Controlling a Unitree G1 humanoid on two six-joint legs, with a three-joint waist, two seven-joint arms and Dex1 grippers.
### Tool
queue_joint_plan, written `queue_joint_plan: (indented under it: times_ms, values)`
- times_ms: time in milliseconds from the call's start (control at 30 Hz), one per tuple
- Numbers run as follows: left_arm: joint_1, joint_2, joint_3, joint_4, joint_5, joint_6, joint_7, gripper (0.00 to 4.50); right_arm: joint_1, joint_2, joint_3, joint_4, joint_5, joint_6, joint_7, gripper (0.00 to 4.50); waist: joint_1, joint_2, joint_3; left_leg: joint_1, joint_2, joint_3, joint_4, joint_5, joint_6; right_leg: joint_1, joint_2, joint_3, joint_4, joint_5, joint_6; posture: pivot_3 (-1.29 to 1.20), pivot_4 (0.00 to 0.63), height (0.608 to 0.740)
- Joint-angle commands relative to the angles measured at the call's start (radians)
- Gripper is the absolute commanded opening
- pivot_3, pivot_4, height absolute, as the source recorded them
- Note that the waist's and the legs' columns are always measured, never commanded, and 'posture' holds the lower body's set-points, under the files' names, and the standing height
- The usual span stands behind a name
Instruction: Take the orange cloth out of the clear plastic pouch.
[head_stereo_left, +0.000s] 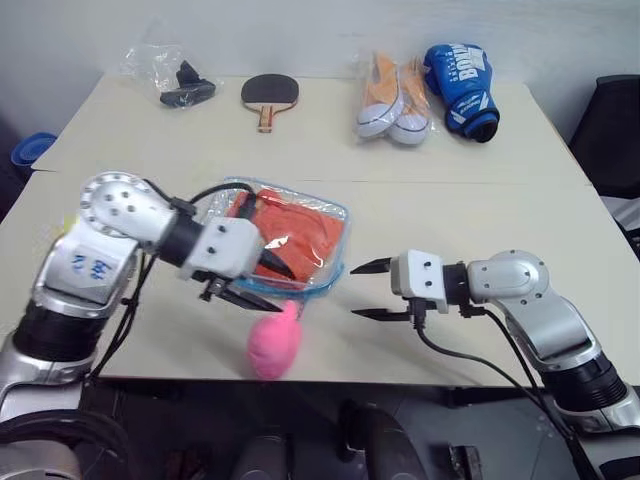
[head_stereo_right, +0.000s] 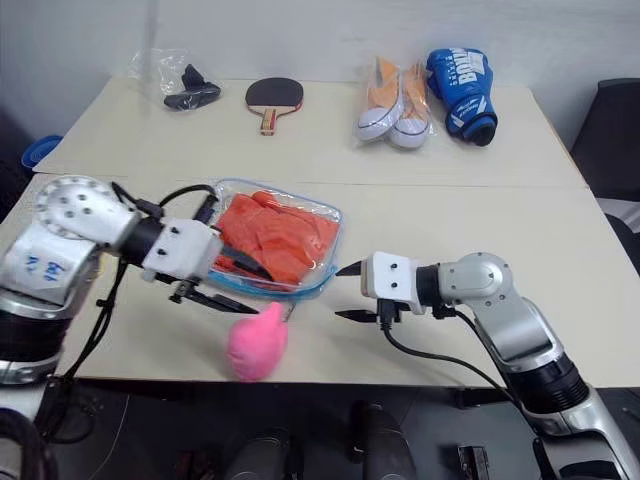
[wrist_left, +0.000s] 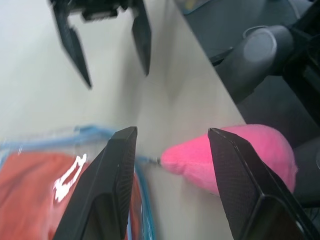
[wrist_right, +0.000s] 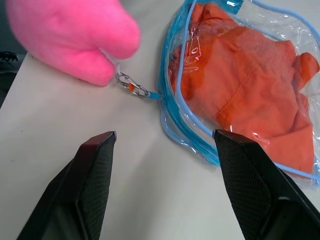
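Observation:
My left gripper hovers past the pink plush on the zipper pull (head_stereo_right: 289, 311), so it should back up and grip the plush (head_stereo_right: 257, 347) before my right gripper pins the pouch.
The clear plastic pouch (head_stereo_left: 336, 217), edged in light blue, lies flat on the table in front of me. The orange cloth (head_stereo_right: 277, 236) is crumpled inside it. A pink plush (head_stereo_left: 273, 340) is clipped to the pouch's zipper pull (wrist_right: 132, 87) and rests at the table's front edge. My left gripper (head_stereo_left: 262, 283) hovers over the pouch's near corner, pointing right; it is open, with nothing between its fingers (wrist_left: 115, 185). My right gripper (head_stereo_left: 355, 290) is open just right of that corner, pointing left at it and apart from it.
Along the far side of the table lie a wrinkly clear bag with black items (head_stereo_left: 180, 85), a table tennis paddle (head_stereo_left: 268, 95), orange-and-white sneakers (head_stereo_left: 390, 100) and a blue boxing glove (head_stereo_left: 462, 90). A dark chair (head_stereo_left: 612, 120) stands past the right edge.

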Motion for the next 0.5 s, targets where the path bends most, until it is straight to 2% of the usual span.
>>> queue_joint_plan:
  times_ms: [33, 200, 367, 500]
  values:
    - [-0.029, -0.019, -0.065, 0.014, 0.020, -0.057, -0.057, 2.40, 0.009, -0.016, -0.020, -0.056, 0.005, 0.005, -0.010, 3.23, -0.002, 0.000, 0.000, 0.000, 0.000, 0.000, 0.000, 0.000, 0.000, 0.000, 0.000, 0.000, 0.000, 0.000, 0.000, 0.00, 0.150, 0.740]
    - [0.013, 0.074, -0.127, 0.076, 0.068, -0.230, -0.111, 2.40, 0.035, -0.025, -0.032, -0.088, 0.003, 0.024, -0.035, 3.23, -0.014, 0.000, 0.000, 0.001, 0.001, 0.001, -0.001, 0.000, -0.001, -0.001, 0.001, 0.001, 0.000, 0.000, 0.000, 0.00, 0.150, 0.740]
    - [0.025, 0.081, -0.102, 0.079, 0.003, -0.137, -0.054, 2.40, 0.063, -0.047, -0.034, -0.098, -0.017, 0.006, -0.051, 3.23, -0.005, 0.000, 0.000, 0.000, 0.001, 0.000, 0.000, 0.000, 0.000, 0.000, 0.000, 0.000, 0.000, 0.000, 0.000, 0.00, 0.150, 0.740]
    - [0.041, 0.016, -0.097, 0.054, -0.041, 0.068, 0.068, 2.40, 0.075, -0.079, -0.052, -0.105, -0.023, -0.002, -0.048, 3.23, 0.003, 0.000, 0.000, 0.000, 0.000, 0.000, 0.000, 0.000, 0.000, 0.000, 0.001, 0.000, 0.000, 0.000, 0.000, 0.00, 0.150, 0.740]
